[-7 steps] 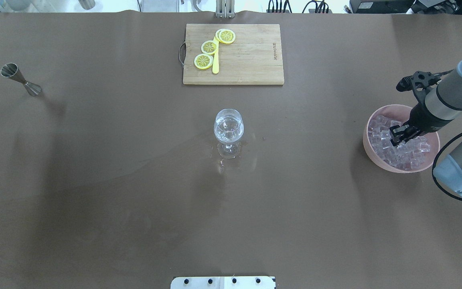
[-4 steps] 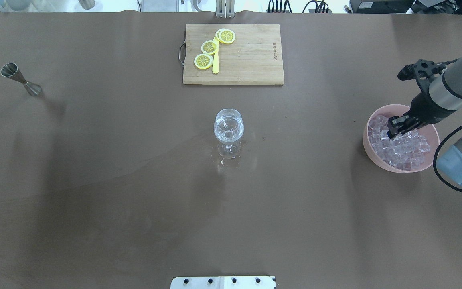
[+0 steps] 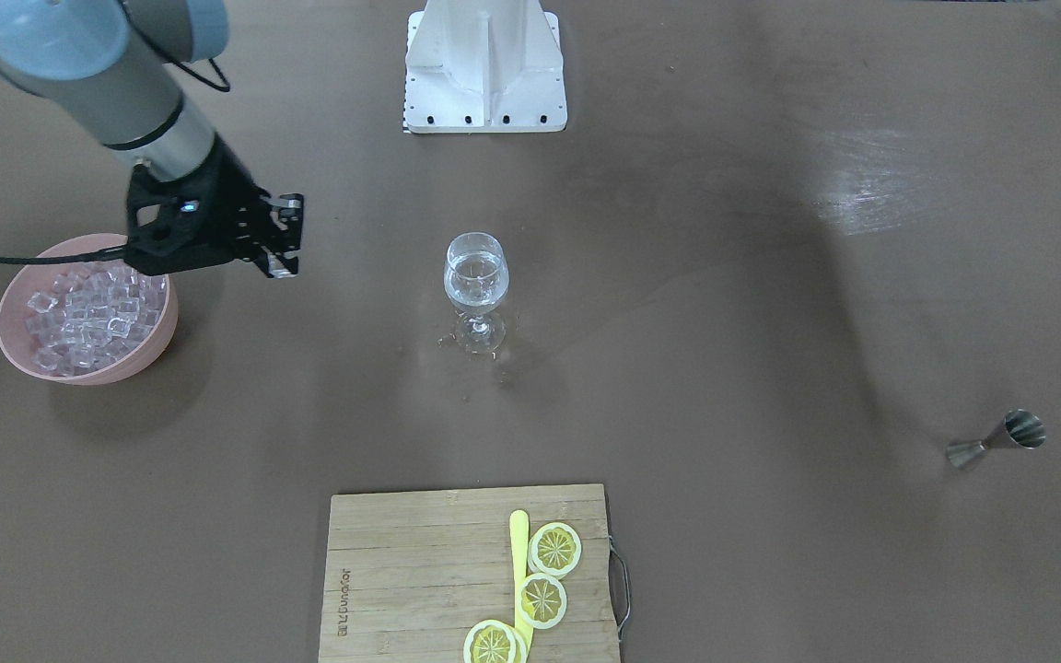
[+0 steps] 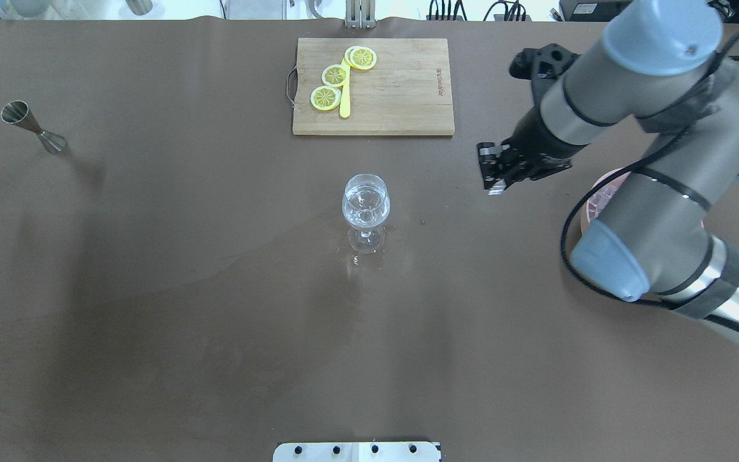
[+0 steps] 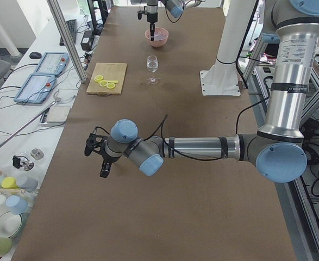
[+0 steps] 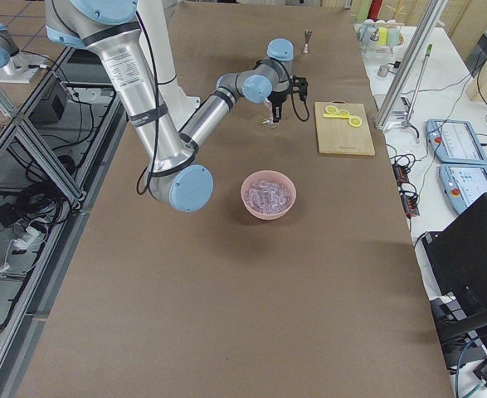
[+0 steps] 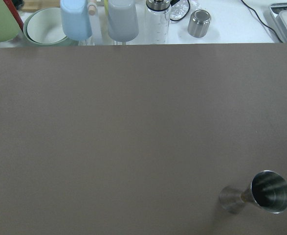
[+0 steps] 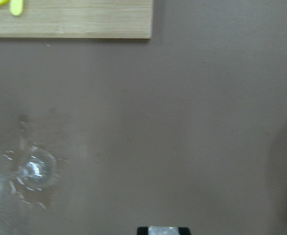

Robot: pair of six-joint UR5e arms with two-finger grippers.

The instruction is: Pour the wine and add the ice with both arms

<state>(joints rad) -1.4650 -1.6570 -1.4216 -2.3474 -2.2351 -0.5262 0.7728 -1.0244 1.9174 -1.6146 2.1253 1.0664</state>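
The cube (image 3: 283,269) sticks out below my fingers, so my right gripper should keep bringing the ice cube toward the wine glass's open rim (image 3: 476,245) and let go above it.
The wine glass (image 4: 365,205) stands mid-table with a little clear wine (image 3: 475,273) in it. The pink bowl (image 3: 4,318) holds many clear ice cubes (image 3: 88,313). My right gripper (image 4: 491,177) hangs above the table between bowl and glass, off to the glass's right. It is shut on one ice cube (image 8: 163,229), which sits between the black fingertips in the right wrist view. My left gripper (image 5: 104,169) shows only in the exterior left view, low over the table's left end; I cannot tell its state. The steel jigger (image 7: 260,193) lies below it.
A wooden cutting board (image 4: 401,96) with lemon slices (image 4: 334,76) and a yellow knife lies behind the glass. Wet spots surround the glass foot (image 4: 364,240). My right arm hides most of the bowl (image 4: 591,205) from overhead. The white base block (image 3: 484,64) stands at the robot's edge.
My right gripper has lifted out of the ice bowl and swung left toward the wine glass. The arm now covers the bowl from overhead. The glass and jigger have not moved.
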